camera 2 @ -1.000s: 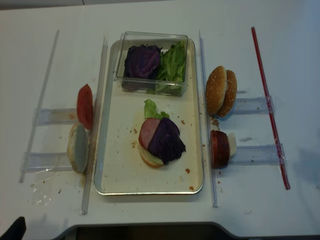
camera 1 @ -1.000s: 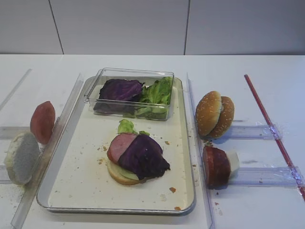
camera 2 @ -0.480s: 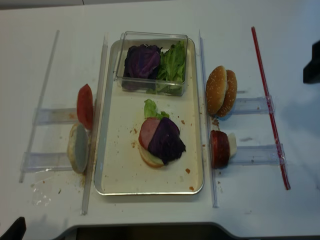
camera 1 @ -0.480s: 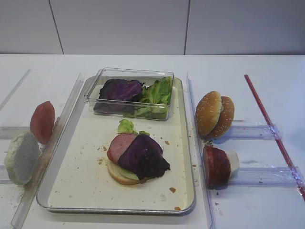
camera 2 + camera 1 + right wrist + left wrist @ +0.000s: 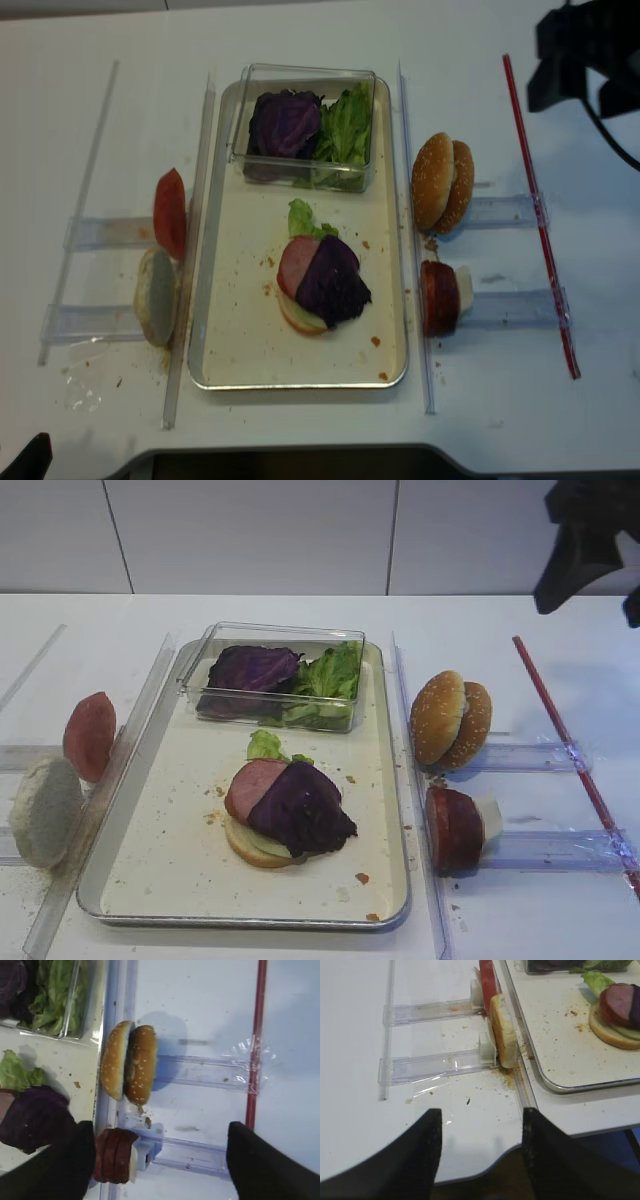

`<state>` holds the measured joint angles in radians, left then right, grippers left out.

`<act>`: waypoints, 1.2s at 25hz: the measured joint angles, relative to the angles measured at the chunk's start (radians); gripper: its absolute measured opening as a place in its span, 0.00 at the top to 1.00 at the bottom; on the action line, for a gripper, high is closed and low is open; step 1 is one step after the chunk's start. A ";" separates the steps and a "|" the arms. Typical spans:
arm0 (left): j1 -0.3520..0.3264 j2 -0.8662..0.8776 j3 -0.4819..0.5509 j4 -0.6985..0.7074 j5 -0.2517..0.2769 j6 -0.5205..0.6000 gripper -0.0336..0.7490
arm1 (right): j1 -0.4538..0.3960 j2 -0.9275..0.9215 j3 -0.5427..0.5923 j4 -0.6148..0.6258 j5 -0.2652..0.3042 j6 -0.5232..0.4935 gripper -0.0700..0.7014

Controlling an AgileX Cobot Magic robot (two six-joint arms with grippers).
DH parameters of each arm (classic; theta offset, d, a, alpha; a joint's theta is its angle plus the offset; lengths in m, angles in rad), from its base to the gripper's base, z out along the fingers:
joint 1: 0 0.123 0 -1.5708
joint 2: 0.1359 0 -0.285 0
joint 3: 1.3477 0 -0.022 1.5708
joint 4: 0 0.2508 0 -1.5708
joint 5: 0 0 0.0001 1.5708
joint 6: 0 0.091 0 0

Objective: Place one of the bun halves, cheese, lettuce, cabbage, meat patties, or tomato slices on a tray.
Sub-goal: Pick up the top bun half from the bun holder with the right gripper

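I should keep moving my right gripper's fingers, open along the narrow way of the sesame bun half (image 5: 432,183) nearest the tray, until they straddle its top (image 5: 441,683).
The metal tray (image 5: 170,855) (image 5: 232,345) holds a stack of bun base, lettuce (image 5: 265,745), pink meat and purple cabbage (image 5: 302,807). To its right, two sesame bun halves (image 5: 438,716) (image 5: 114,1066) stand on edge. Nearer are the meat patties (image 5: 455,827) (image 5: 114,1155), with a pale slice behind. Left of the tray stand a tomato slice (image 5: 90,735) (image 5: 487,977) and a pale floury disc (image 5: 42,810). My right gripper (image 5: 570,570) (image 5: 159,1127) hangs open and empty above the table's far right. My left gripper (image 5: 480,1120) is open over the table's front edge.
A clear plastic box (image 5: 275,632) at the tray's far end holds more cabbage (image 5: 250,668) and lettuce (image 5: 330,675). Clear plastic rails (image 5: 540,755) (image 5: 430,1010) flank the tray. A red strip (image 5: 570,745) runs along the right side. The table's front edge (image 5: 485,1172) is close below my left gripper.
My right gripper has come into view from the right and now hangs over the table's far right corner. The food has not moved.
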<state>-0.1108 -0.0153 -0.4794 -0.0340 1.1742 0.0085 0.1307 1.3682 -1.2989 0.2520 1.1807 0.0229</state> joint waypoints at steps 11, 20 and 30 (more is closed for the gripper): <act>0.000 0.000 0.000 0.000 0.000 0.000 0.51 | 0.147 0.240 -0.126 0.007 -0.042 0.036 0.19; 0.000 0.000 0.000 0.000 0.000 0.000 0.51 | 0.147 0.331 -0.144 0.054 -0.062 0.046 0.19; 0.000 0.000 0.000 0.000 0.000 0.000 0.51 | 0.149 0.358 -0.146 0.085 -0.090 0.046 0.19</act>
<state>-0.1108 -0.0153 -0.4794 -0.0340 1.1742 0.0085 0.2800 1.7266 -1.4447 0.3365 1.0910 0.0692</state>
